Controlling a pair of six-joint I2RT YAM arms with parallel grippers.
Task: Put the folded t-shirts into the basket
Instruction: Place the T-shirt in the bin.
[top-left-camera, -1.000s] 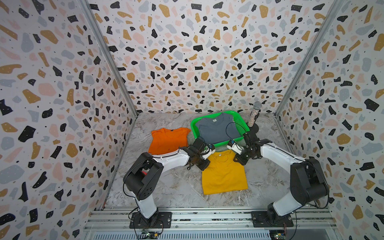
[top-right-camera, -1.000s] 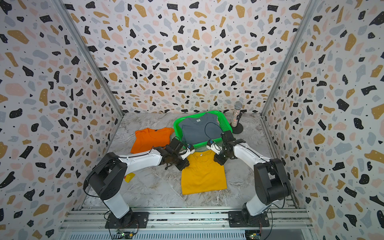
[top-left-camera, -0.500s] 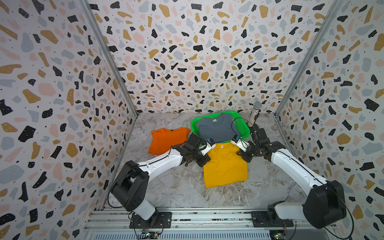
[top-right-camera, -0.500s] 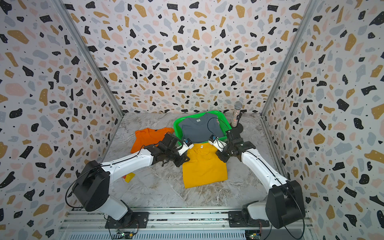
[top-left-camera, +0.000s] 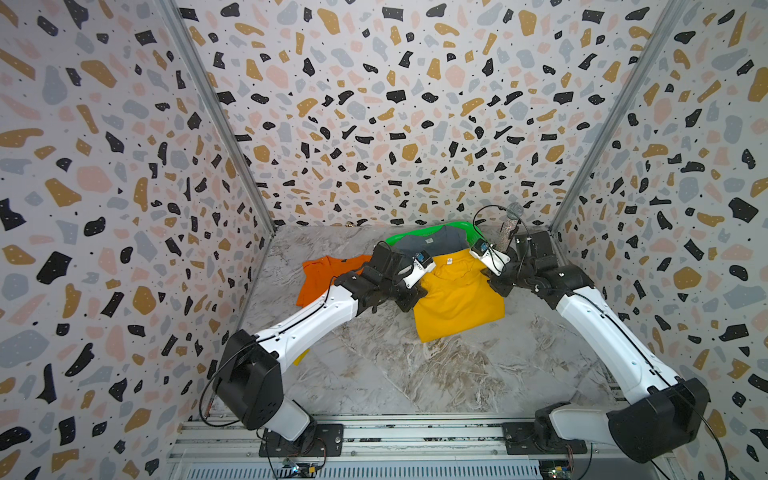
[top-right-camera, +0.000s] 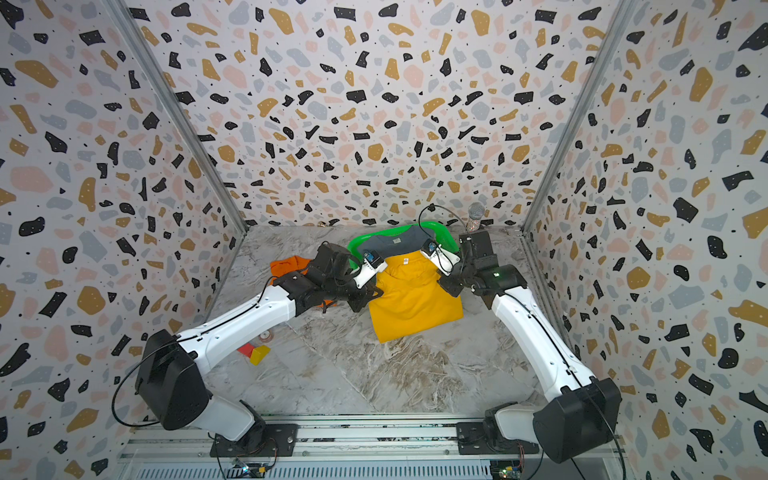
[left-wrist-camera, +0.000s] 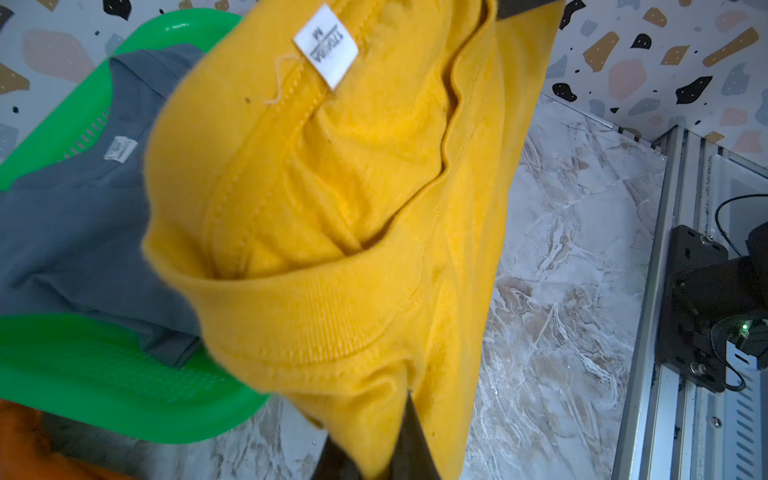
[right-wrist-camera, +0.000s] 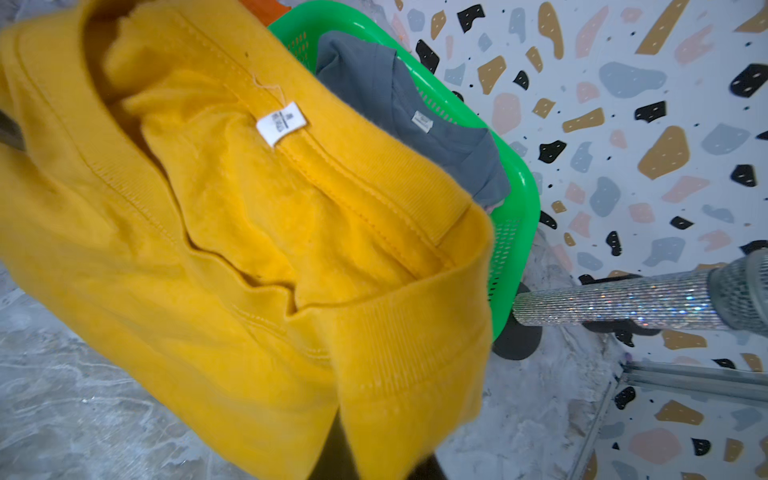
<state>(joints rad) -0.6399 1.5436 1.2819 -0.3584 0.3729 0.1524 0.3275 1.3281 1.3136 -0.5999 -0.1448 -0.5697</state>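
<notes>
The yellow shirt hangs spread out by both shoulders with its collar (top-left-camera: 450, 261) toward the basket, so the robot's right gripper should keep carrying it until its hem lies over the grey-blue t-shirt (top-left-camera: 432, 239).
A mustard yellow folded t-shirt (top-left-camera: 457, 299) (top-right-camera: 411, 299) hangs by its collar end, raised at the front of the green basket (top-left-camera: 465, 226) (top-right-camera: 436, 227), with its hem clear of the table. My left gripper (top-left-camera: 428, 266) (left-wrist-camera: 374, 449) is shut on one shoulder of the yellow shirt (left-wrist-camera: 332, 208). My right gripper (top-left-camera: 480, 251) (right-wrist-camera: 378, 457) is shut on the other shoulder (right-wrist-camera: 249, 249). A grey-blue t-shirt (top-left-camera: 436, 245) (left-wrist-camera: 62, 216) lies in the basket (left-wrist-camera: 104, 374) (right-wrist-camera: 515, 208). An orange t-shirt (top-left-camera: 320, 274) (top-right-camera: 291, 264) lies on the table to the left, partly behind my left arm.
A glittery microphone on a round stand (top-left-camera: 509, 232) (right-wrist-camera: 623, 299) stands just right of the basket. Small red and yellow blocks (top-right-camera: 255, 353) lie under my left arm. Patterned walls close three sides, and a metal rail (top-left-camera: 415, 432) runs along the front.
Both grippers have lifted the yellow shirt's collar end and carried it back toward the basket, so it now overlaps the basket's front rim. Both arms have stretched forward.
</notes>
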